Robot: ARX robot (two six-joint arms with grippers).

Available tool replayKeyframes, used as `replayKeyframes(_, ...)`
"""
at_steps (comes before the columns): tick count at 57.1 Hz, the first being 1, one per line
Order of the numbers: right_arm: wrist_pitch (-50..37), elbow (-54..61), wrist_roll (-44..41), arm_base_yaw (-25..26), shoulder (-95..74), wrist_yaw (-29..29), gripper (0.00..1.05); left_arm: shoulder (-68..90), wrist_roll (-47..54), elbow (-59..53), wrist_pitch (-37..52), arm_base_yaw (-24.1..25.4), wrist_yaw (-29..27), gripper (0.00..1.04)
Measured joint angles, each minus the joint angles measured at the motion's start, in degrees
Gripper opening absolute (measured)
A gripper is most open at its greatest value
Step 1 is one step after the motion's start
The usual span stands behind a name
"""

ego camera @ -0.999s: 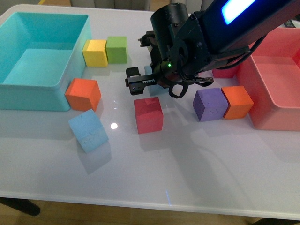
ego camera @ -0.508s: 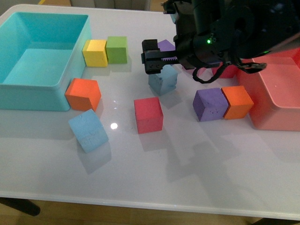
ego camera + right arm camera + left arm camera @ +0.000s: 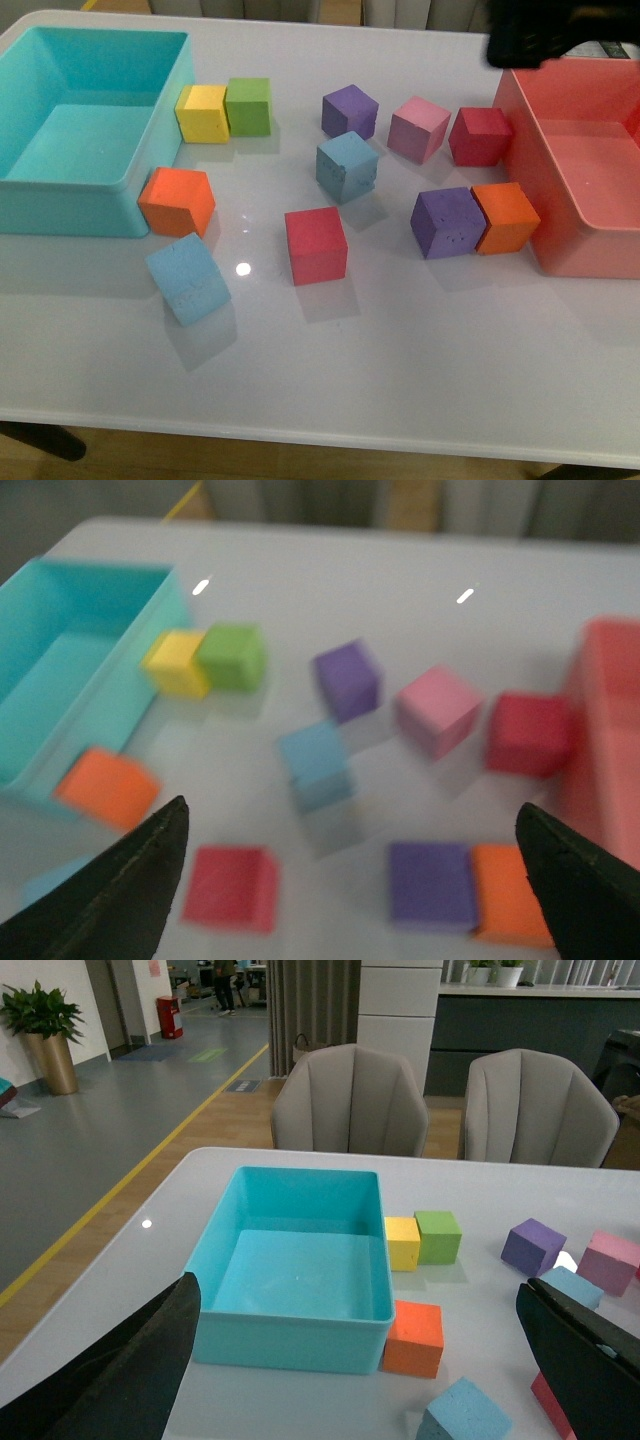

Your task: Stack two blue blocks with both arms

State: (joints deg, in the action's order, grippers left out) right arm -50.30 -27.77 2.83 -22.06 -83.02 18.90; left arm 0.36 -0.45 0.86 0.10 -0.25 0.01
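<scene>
The front blue block (image 3: 188,279) will squeeze in when I carry it and then spring back to square, because the middle blue block has nicked, foam-like sides (image 3: 346,178).
Two sky-blue blocks lie apart on the white table. One blue block (image 3: 347,166) sits near the middle, the other blue block (image 3: 188,278) lies tilted at the front left, below an orange cube. My left gripper (image 3: 357,1295) is open and empty, high above the table's left side; the left wrist view shows the front blue block (image 3: 465,1415) and the middle one (image 3: 575,1285). My right gripper (image 3: 350,810) is open and empty, high at the upper right, near the red bin; the right wrist view is blurred. Only a black piece of the right arm (image 3: 535,35) shows in the front view.
A large turquoise bin (image 3: 160,120) stands at the left, a red bin (image 3: 520,160) at the right. Yellow (image 3: 203,112), green (image 3: 249,105), orange (image 3: 178,200), red (image 3: 316,245), purple (image 3: 448,222), pink (image 3: 419,128) and other cubes are scattered between them.
My right arm has lifted and pulled back to the upper right, out of the table's middle. The middle blue block is uncovered and stays on the table.
</scene>
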Motion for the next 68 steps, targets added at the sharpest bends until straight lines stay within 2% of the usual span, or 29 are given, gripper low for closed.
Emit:
replayKeyframes(3,-5.44,4.22,-1.01,1.92,3.21,0.37,0.66,0.0,-0.02,0.0,0.0,0.0,-0.02,0.96)
replayKeyframes(6,-6.29,6.62,-1.33,3.34,5.55,-0.37,0.58,0.0,0.0,0.0,0.0,0.0,-0.02,0.96)
replayKeyframes(22,-3.1,18.12,-2.45,10.64,19.3,-8.07,0.02,0.0,-0.02,0.0,0.0,0.0,-0.02,0.96)
replayKeyframes(30,-0.22,21.14,-2.64,13.14,24.92,-10.19,0.02,0.0,-0.02,0.0,0.0,0.0,0.0,0.96)
replayKeyframes(35,-2.51,23.76,-2.64,14.45,25.97,-11.47,0.02,-0.02,0.0,0.0,0.0,0.0,0.0,0.96)
replayKeyframes(45,3.74,26.05,-2.64,16.5,33.66,-13.64,0.02,0.0,-0.02,0.0,0.0,0.0,-0.02,0.96)
replayKeyframes(50,7.39,26.62,-2.67,20.17,38.21,-18.34,0.02,0.0,0.0,0.0,0.0,0.0,0.0,0.96)
replayKeyframes(55,10.8,26.8,-2.64,21.79,41.88,-18.45,0.02,0.0,-0.02,0.0,0.0,0.0,-0.02,0.96)
replayKeyframes(68,19.37,26.86,-2.67,21.86,51.47,-18.78,0.02,-0.02,0.0,0.0,0.0,0.0,-0.02,0.96)
